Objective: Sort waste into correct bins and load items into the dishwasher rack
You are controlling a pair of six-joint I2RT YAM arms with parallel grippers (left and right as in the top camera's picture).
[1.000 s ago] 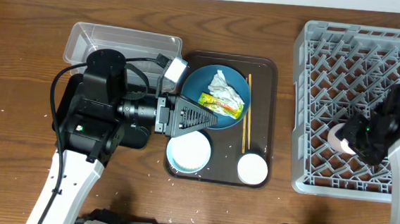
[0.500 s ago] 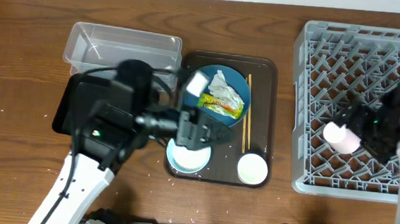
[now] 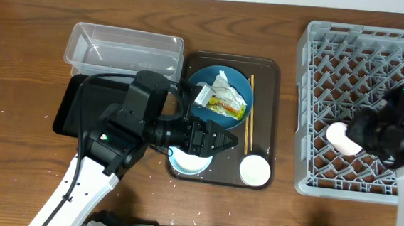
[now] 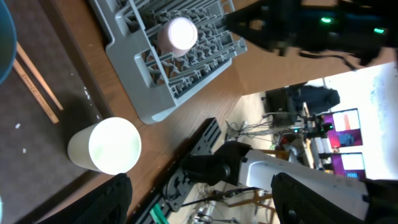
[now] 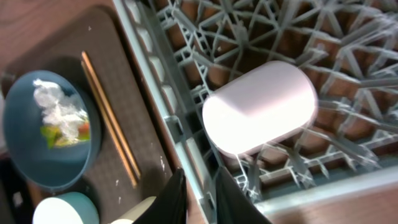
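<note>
The robot's left gripper should pick up the white cup (image 3: 255,171) and hand it to the right gripper, because the grey rack (image 3: 342,91) is far across from the left gripper.
The blue plate (image 3: 215,82) on the brown tray holds a crumpled white tissue (image 3: 225,86) and a yellow-green wrapper (image 3: 224,107). Wooden chopsticks (image 3: 249,120) lie to its right. My left gripper (image 3: 229,139) hovers open over the tray's front, partly covering the white bowl (image 3: 184,163). It points toward the white cup (image 3: 255,170), which stands ahead of the left finger (image 4: 115,199). A pink cup (image 5: 261,115) lies on its side in the grey rack (image 3: 317,100). My right gripper (image 5: 202,199) is nearly shut and empty just in front of it, over the rack's edge.
The clear tub (image 3: 121,47) sits at the back left, and the black tray (image 3: 71,100) in front of it is partly under my left arm. The brown serving tray (image 3: 272,82) lies between these bins and the rack. Bare wood surrounds everything.
My left arm came down over the brown tray toward the white cup. My right gripper let go of the pink cup in the rack, then nearly closed its fingers.
</note>
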